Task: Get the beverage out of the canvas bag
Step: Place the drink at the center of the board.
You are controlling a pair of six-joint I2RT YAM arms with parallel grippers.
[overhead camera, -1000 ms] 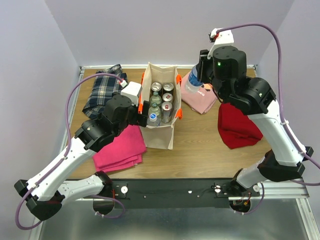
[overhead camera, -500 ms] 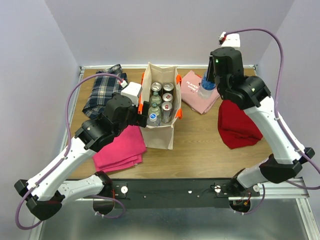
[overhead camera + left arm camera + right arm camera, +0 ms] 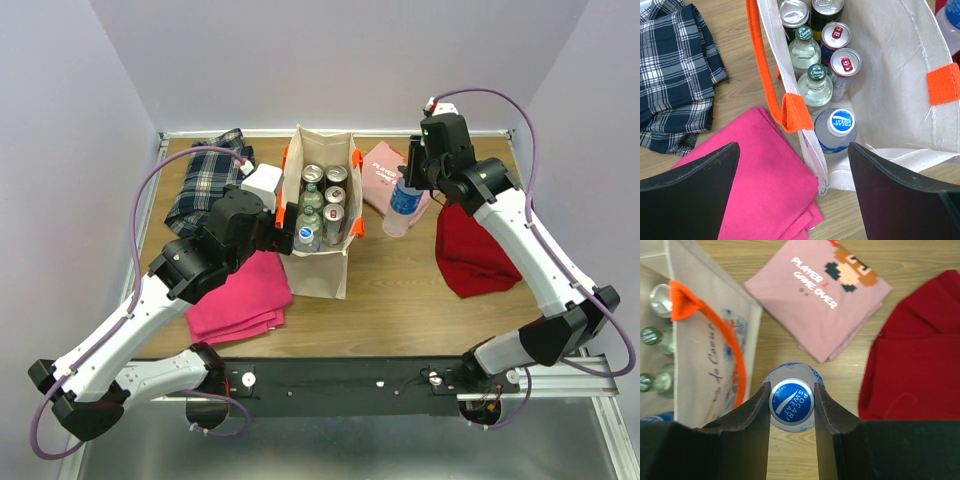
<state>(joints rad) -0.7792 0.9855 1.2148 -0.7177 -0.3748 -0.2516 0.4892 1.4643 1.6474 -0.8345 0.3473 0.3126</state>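
The held Pocari Sweat bottle (image 3: 402, 208) is hanging upright outside the canvas bag, so my right gripper should go on lowering it onto the open wood (image 3: 374, 238) until the bottle's base stands flat.
The beige canvas bag (image 3: 322, 268) with orange handles stands upright mid-table and holds several cans and bottles, among them a blue-capped Pocari Sweat bottle (image 3: 836, 129). My right gripper (image 3: 791, 402) is shut on the cap of a second Pocari Sweat bottle (image 3: 400, 205), which is upright outside the bag, to its right, with its base still well above the tabletop. My left gripper (image 3: 792, 190) is open, and its fingers straddle the bag's near left wall (image 3: 812, 150) without holding it.
A pink printed shirt (image 3: 385, 172) lies just behind the held bottle and a red cloth (image 3: 475, 250) to its right. A magenta cloth (image 3: 240, 295) and a plaid cloth (image 3: 208, 185) lie left of the bag. Bare wood (image 3: 400, 290) lies in front of the bottle.
My right arm has carried the bottle from high at the back right down towards the tabletop beside the bag. The left arm and the bag have not moved.
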